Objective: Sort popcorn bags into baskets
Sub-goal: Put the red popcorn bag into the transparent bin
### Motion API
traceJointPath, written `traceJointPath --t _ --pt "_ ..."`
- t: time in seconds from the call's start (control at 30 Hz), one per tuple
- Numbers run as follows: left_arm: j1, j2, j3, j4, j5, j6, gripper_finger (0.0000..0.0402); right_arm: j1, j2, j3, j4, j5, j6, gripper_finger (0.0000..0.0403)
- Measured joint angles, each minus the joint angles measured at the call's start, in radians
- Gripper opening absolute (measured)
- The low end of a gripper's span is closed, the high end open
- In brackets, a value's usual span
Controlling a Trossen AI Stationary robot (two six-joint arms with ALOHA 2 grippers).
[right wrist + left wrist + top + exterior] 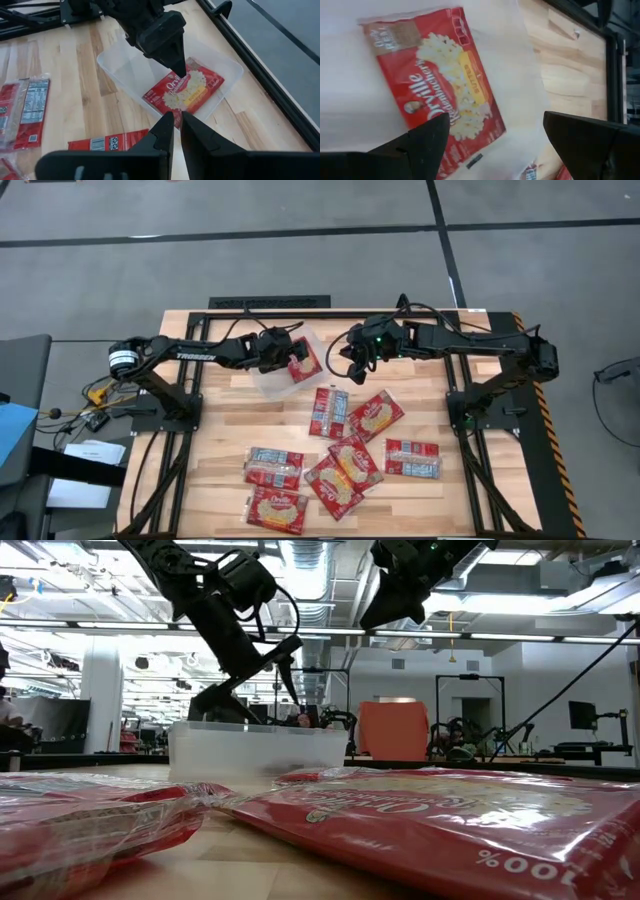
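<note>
I should move my left gripper back first, because it blocks the space above the bag in the transparent tray. My right gripper will reach down to the bag after that.
One red popcorn bag lies flat, picture side up, inside the transparent tray near the table's far edge; it also shows in the left wrist view and the right wrist view. My left gripper hangs open just above that bag, fingers pointing down, and stays above the tray's rim in the low view. My right gripper is partly open and empty, raised to the right of the tray. Several more bags lie flat on the table's near half.
The loose bags spread from the table's middle to its near edge, some overlapping. One fills the low view's foreground. Bare wood lies left of the tray and along the right side.
</note>
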Motion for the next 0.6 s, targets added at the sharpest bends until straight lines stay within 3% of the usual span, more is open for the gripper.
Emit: traceJointPath --t 0.13,0.37,0.47,0.6 --pt "0.0 -0.01 0.0 -0.054 0.063 0.043 0.0311 0.0 0.0 0.0 0.0 0.0 0.001 0.0059" --pt "-0.022 -0.008 0.0 -0.232 0.016 0.041 0.0294 0.0 0.0 0.0 -0.003 0.0 0.01 0.0059" --pt "-0.027 0.024 0.0 -0.235 0.017 0.041 0.0254 0.0 0.0 0.0 -0.005 0.001 0.025 0.0059" --pt "-0.025 0.062 0.0 -0.221 0.016 0.041 0.0169 0.005 0.0 -0.001 -0.008 0.002 0.027 0.0059"
